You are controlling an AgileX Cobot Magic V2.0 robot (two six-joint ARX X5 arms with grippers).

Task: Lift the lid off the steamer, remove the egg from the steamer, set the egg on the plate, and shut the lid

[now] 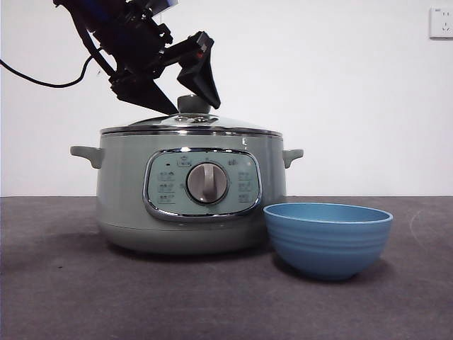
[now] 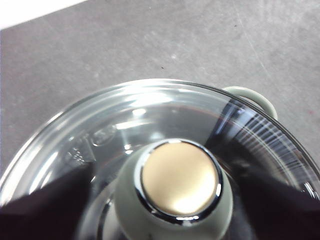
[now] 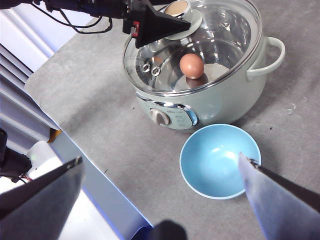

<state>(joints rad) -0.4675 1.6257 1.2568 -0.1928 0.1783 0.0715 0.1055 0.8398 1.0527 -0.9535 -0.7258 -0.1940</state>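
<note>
The glass lid (image 1: 230, 122) will come off right away and leave the steamer still when the robot lifts, because the metal rim (image 1: 191, 130) is only resting on the steamer.
The pale green steamer (image 1: 141, 184) stands on the grey table with its glass lid (image 1: 191, 125) on. My left gripper (image 1: 185, 95) is open just above the lid, its jaws on either side of the lid's knob (image 2: 177, 187) without closing on it. The brown egg (image 3: 191, 65) lies inside the steamer (image 3: 225, 95), seen through the lid (image 3: 220, 40) in the right wrist view. The blue plate (image 1: 327, 237), a bowl, stands empty in front of the steamer to the right; it also shows in the right wrist view (image 3: 220, 160). My right gripper (image 3: 160, 187) is open, high above the bowl.
A black cable (image 1: 42, 79) hangs from the left arm at the far left. A white wall with a socket (image 1: 441, 23) is behind the table. The table's edge (image 3: 75, 145) runs near the steamer's dial side.
</note>
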